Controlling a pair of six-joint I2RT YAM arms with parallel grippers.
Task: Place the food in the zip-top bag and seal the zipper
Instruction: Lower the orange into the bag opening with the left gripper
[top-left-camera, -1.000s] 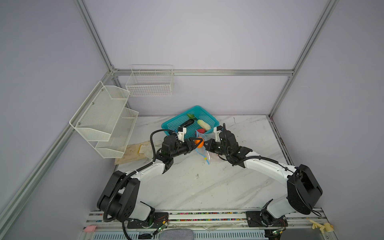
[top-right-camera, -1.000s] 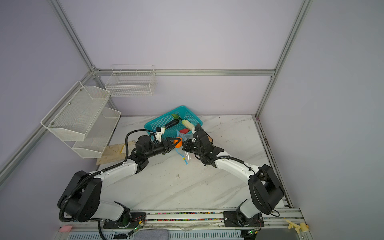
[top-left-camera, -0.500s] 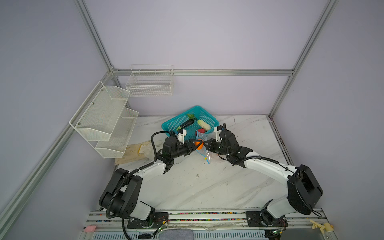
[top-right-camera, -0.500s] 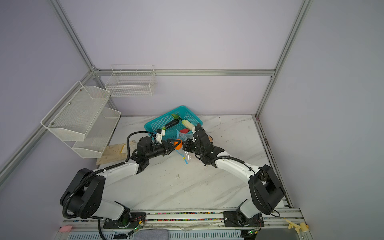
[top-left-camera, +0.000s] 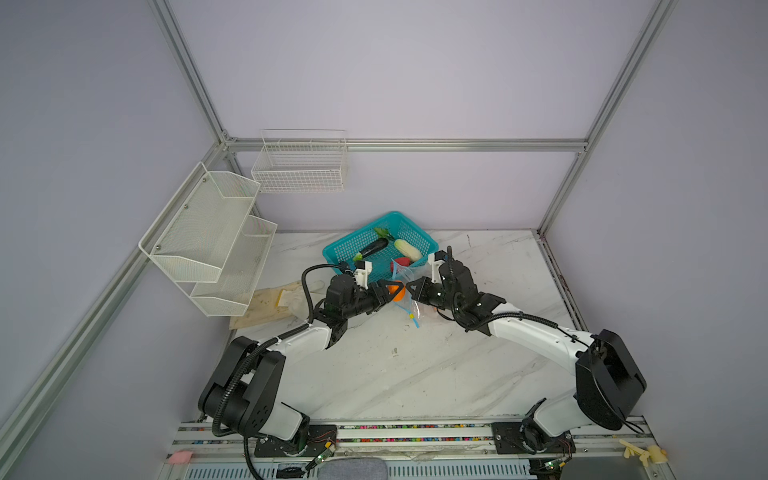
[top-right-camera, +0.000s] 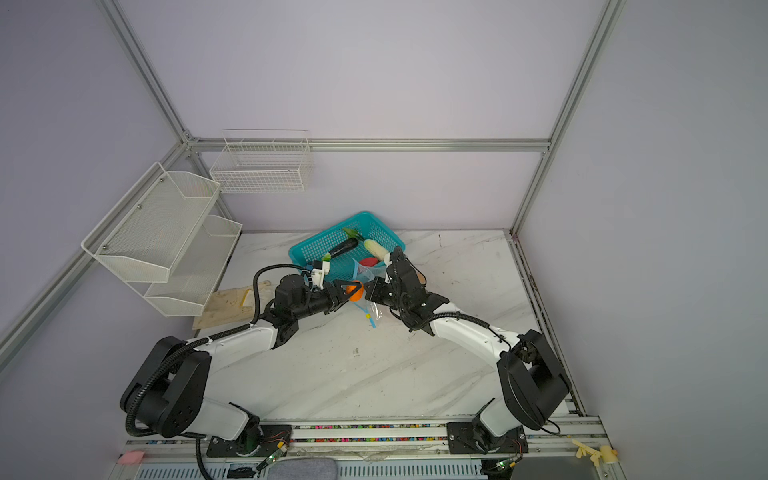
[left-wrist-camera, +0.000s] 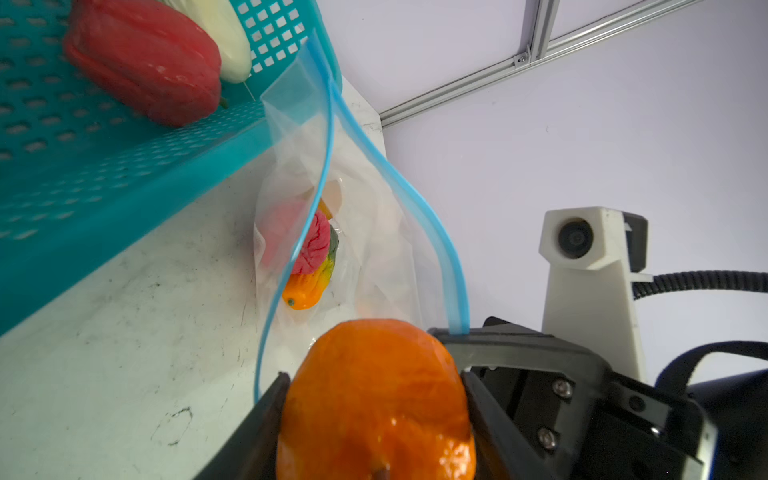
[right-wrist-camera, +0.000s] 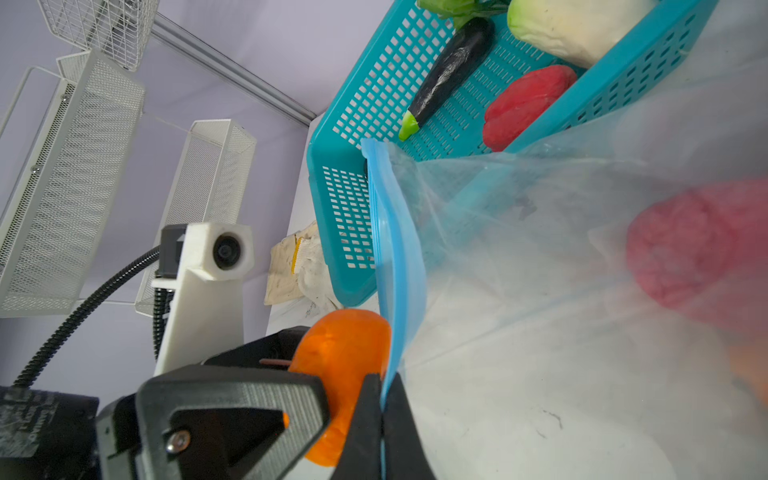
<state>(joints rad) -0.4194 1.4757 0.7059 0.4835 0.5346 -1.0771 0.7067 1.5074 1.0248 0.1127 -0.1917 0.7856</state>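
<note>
The light-blue zipper (left-wrist-camera: 434, 220) is wide open ahead of the orange, so my left gripper should keep going into the bag (left-wrist-camera: 368, 276) and let go once the orange is inside.
My left gripper (left-wrist-camera: 374, 377) is shut on an orange (left-wrist-camera: 374, 399), held well above the table in both top views (top-left-camera: 398, 291) (top-right-camera: 355, 291). The orange sits at the mouth of the clear zip-top bag (left-wrist-camera: 374, 216) (top-left-camera: 405, 272). My right gripper (right-wrist-camera: 381, 380) (top-left-camera: 411, 288) is shut on the bag's light-blue zipper (right-wrist-camera: 397, 257) (left-wrist-camera: 415, 203), holding that lip up and the mouth open. The yellow slider (top-left-camera: 412, 316) hangs near the table. Inside the bag lie a pink piece (left-wrist-camera: 311, 245) and a yellow-orange mango (left-wrist-camera: 305, 286).
A teal basket (top-left-camera: 357, 232) (top-right-camera: 324, 235) stands right behind the bag, holding an eggplant (right-wrist-camera: 453, 70), a white cabbage (right-wrist-camera: 573, 29) and a red piece (right-wrist-camera: 528, 104). A white shelf rack (top-left-camera: 208, 237) and a wire basket (top-left-camera: 301, 166) hang on the walls. A glove on a board (top-left-camera: 270, 303) lies at left.
My left arm has lowered the orange slightly. The right gripper has kept its hold on the zipper strip without moving.
</note>
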